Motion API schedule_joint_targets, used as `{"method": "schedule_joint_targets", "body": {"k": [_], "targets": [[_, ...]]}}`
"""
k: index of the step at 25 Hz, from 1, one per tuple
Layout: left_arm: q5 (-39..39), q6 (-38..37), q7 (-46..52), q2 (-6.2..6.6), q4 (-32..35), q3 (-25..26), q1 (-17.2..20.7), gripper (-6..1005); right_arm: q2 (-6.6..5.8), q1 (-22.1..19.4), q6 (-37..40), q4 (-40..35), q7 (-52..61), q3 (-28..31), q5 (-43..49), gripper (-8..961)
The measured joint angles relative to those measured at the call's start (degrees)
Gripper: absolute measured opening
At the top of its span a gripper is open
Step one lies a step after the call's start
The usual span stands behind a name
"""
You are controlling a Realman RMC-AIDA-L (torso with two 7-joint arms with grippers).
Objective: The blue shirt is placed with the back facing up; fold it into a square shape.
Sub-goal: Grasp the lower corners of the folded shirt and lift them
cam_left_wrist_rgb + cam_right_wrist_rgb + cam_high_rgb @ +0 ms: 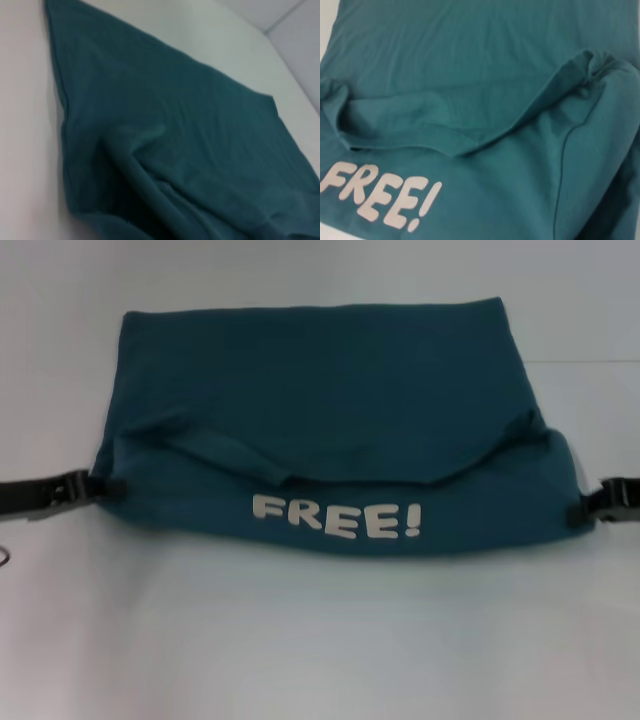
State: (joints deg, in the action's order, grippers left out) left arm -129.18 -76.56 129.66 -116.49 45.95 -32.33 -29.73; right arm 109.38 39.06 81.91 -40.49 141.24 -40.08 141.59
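Note:
I should lift the ends of the "FREE!" band (pixel 340 518) with both my grippers and carry them to the shirt's far edge (pixel 312 309), because the band sags along the shirt's near side and leaves the shirt's far part uncovered.
The blue shirt (pixel 320 400) lies across the middle of the white table (pixel 320 640). Its near part is folded up and over, so a band with white "FREE!" lettering (pixel 337 518) faces up along the front edge. My left gripper (pixel 108 486) is shut on the left end of that band, low over the table. At the band's right end, where the cloth bulges up, my right gripper (pixel 578 512) is shut on it. The left wrist view shows the plain part of the shirt (pixel 175 150) with its folds, and bare table around it. In the right wrist view the shirt (pixel 480 65) shows the fold and the lettering (pixel 385 195).
Bare white table surface surrounds the shirt, with a wide strip in front of it. A faint seam (pixel 590 362) runs across the table at the back right. A small dark object (pixel 4 556) shows at the left edge.

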Motion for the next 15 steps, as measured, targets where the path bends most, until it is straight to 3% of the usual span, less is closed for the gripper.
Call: {"method": "schedule_joint_targets", "body": {"k": [9,15], "targets": [[-7.76,-15.52,2.14,0.02,6.80,0.52,3.46,35,-1.42,-4.05,11.68,-2.03,-0.36,2.97,0.16,43],[-10.20,-22.54,2.08,-0.40,8.43,0.51,4.68,34,-0.10,-5.86,16.62,-2.02,-0.48,2.52,0.42,44]]}}
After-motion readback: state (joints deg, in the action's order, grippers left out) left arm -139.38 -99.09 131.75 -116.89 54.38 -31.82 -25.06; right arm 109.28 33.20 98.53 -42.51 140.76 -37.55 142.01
